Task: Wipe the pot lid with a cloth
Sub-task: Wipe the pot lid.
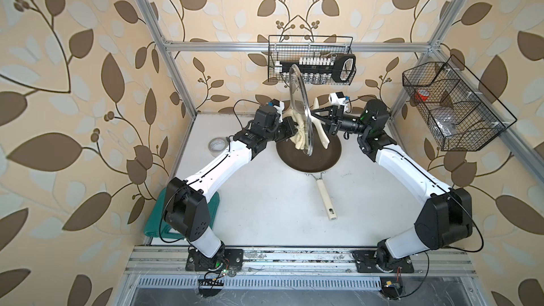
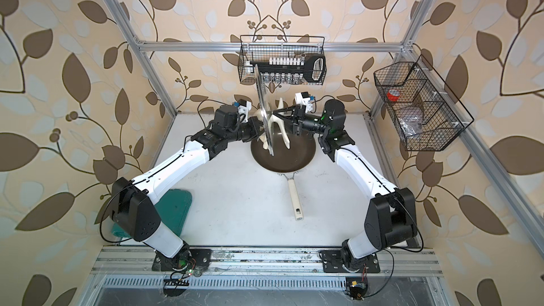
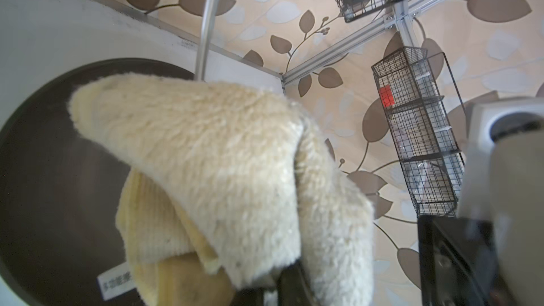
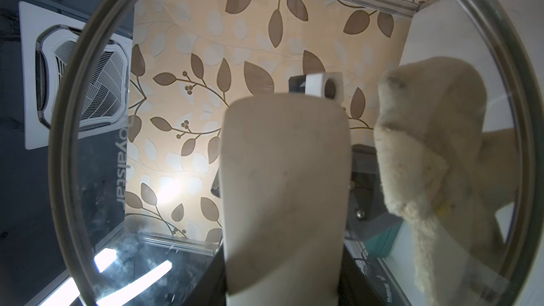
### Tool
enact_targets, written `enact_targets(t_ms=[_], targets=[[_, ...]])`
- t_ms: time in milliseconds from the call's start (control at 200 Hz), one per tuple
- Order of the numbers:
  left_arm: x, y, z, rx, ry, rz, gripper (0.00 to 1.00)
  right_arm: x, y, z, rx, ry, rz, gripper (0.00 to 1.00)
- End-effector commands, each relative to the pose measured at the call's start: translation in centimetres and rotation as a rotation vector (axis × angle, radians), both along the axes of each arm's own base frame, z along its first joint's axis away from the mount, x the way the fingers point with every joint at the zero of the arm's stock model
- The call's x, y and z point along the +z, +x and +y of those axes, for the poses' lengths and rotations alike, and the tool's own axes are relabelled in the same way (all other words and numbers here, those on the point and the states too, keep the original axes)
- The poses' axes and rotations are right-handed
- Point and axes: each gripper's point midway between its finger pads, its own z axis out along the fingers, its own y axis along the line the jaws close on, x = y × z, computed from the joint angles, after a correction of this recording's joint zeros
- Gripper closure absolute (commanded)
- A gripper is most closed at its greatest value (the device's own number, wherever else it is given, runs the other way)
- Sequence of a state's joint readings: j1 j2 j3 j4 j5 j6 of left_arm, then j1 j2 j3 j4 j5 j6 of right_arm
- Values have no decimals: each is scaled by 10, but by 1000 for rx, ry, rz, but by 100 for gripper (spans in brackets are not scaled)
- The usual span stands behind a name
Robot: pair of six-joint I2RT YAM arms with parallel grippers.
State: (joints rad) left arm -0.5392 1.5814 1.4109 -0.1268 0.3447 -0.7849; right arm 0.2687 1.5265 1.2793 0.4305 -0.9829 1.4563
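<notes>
The cloth comes to the lower rim of the pot lid [image 1: 308,151], so next my left gripper moves the cloth up in a sweep to wipe the upper part of the glass [image 1: 296,83].
The pot lid [image 1: 298,92] [image 2: 264,104], clear glass with a metal rim, stands on edge in the air above a dark frying pan. My right gripper [image 1: 316,116] [image 4: 282,284] is shut on its flat cream handle [image 4: 282,178], on the lid's right side. On the lid's left side, the pale yellow cloth [image 1: 298,130] [image 3: 220,157] hangs bunched from my left gripper [image 1: 290,129] [image 3: 273,287], which is shut on it. The cloth lies against the glass and shows through it in the right wrist view [image 4: 426,148]. The cloth hides most of the left fingers.
The brown frying pan [image 1: 318,158] sits on the white table below the lid, its cream handle [image 1: 325,198] pointing to the front. A tape roll [image 1: 217,144] lies at the left. A green mat [image 1: 153,222] is under the left arm. Wire baskets hang at the back [image 1: 312,60] and right [image 1: 450,104].
</notes>
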Motion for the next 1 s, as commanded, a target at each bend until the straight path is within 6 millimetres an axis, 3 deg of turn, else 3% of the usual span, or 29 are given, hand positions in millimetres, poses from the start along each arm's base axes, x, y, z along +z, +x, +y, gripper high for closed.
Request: enact_targets(t_ms=[0,75,95,340,590,730,750,855,995], targets=[[56,-51,-25,-121,-104,-105,100,92,-27,-6,-11,104,-350,100],[58,-65,-31,-141,-109,-101,100,91,-27,-7,-12,102,-348,100],[74,-73,-27,-145,-130,-129,100,90,-27,-7,-11,101,-346,100],[134,-86,-2,-78,-126,-284,100,79,-29,-6,4,90,-328,100],[188,-70,21,-21,-102,-433,100,70,-36,1,48,73,-314,100],[213,-46,36,31,-91,-493,100,66,-41,6,67,62,-308,100],[204,-33,33,39,-73,-476,100,66,-42,7,74,62,-308,100],[195,-2,41,87,-9,-481,100,68,-48,10,93,63,-316,100],[177,26,38,92,38,-467,100,74,-58,11,112,68,-339,100]])
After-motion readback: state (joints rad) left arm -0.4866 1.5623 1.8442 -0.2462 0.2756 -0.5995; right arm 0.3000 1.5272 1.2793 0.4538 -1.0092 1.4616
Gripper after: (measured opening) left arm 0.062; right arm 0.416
